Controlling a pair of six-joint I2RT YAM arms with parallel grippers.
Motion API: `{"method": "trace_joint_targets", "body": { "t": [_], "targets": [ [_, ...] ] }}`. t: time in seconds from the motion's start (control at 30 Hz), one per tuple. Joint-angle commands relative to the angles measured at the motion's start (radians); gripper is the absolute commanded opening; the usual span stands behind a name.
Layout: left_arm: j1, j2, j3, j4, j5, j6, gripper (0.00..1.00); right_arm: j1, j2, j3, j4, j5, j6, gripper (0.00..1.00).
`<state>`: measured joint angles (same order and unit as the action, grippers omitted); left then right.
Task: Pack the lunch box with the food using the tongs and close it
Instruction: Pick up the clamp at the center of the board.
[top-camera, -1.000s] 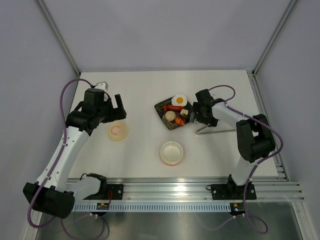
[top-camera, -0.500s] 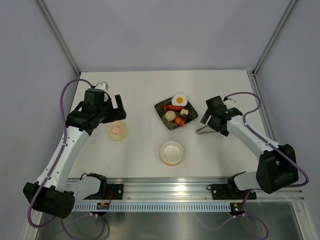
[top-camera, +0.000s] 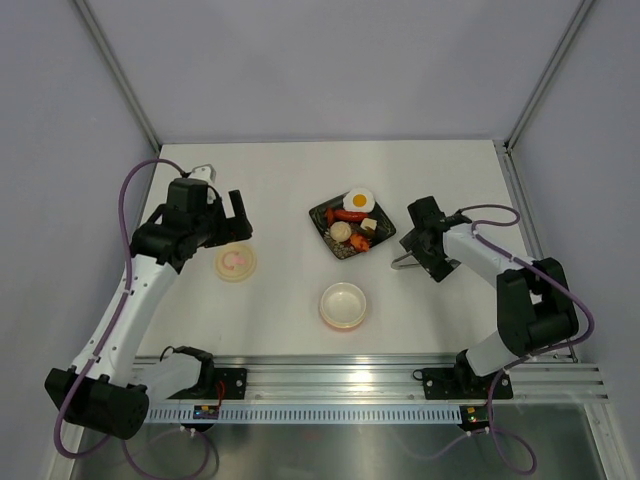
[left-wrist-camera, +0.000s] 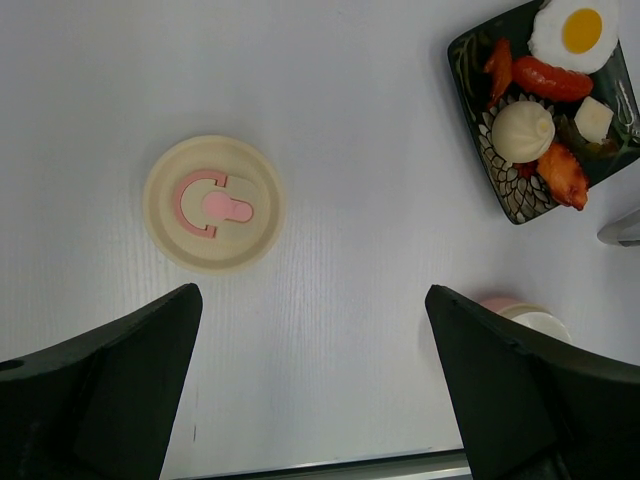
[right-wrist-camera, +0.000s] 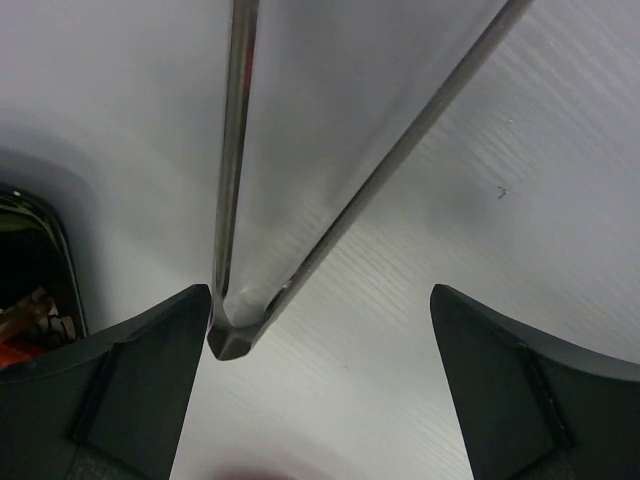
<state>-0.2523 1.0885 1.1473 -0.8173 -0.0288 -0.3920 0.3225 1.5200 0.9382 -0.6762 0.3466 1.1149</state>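
The tongs' joint (right-wrist-camera: 233, 338) is beside one finger and the tongs slant, so next I align my right gripper with them before closing around both of the tongs' arms (right-wrist-camera: 345, 213).
The lunch box tub (top-camera: 343, 305) stands open at the front centre, with its lid (top-camera: 236, 262) lying flat to the left, also seen in the left wrist view as lid (left-wrist-camera: 213, 204). The food sits on a black tray (top-camera: 333, 250): egg (top-camera: 359, 200), sausage (top-camera: 350, 214), ball (top-camera: 341, 232), orange piece (top-camera: 360, 243), cube (top-camera: 369, 225). The tongs (right-wrist-camera: 232, 338) lie on the table right of the tray, their joint close to my right gripper's left finger. My right gripper (right-wrist-camera: 320, 295) hovers open over them. My left gripper (left-wrist-camera: 311, 300) is open above the lid, holding nothing.
The tray's dark rim (right-wrist-camera: 25, 250) shows at the left of the right wrist view. A metal rail (top-camera: 380, 380) runs along the table's near edge, and enclosure walls stand at the back and sides.
My right arm has swung from the tray's right edge over to the tongs and now sits low above their joint. The left arm has not moved.
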Motion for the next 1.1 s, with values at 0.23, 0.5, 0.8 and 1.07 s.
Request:
{"method": "trace_joint_targets", "body": {
  "t": [0.23, 0.5, 0.8, 1.07],
  "targets": [
    [-0.004, -0.052, -0.004, 0.001, 0.017, 0.010, 0.99, -0.020, 0.146, 0.152, 0.014, 0.063, 0.068, 1.00],
    [-0.004, -0.059, -0.014, -0.002, 0.010, 0.015, 0.99, -0.063, 0.253, 0.222, -0.060, 0.117, 0.014, 0.99],
    [-0.004, -0.041, -0.023, 0.006, 0.017, 0.012, 0.99, -0.092, 0.201, 0.090, -0.051, 0.137, -0.043, 0.88],
    [-0.004, -0.039, -0.009, -0.002, 0.013, 0.016, 0.99, -0.100, 0.212, 0.083, 0.095, 0.057, -0.307, 0.70]
  ]
}}
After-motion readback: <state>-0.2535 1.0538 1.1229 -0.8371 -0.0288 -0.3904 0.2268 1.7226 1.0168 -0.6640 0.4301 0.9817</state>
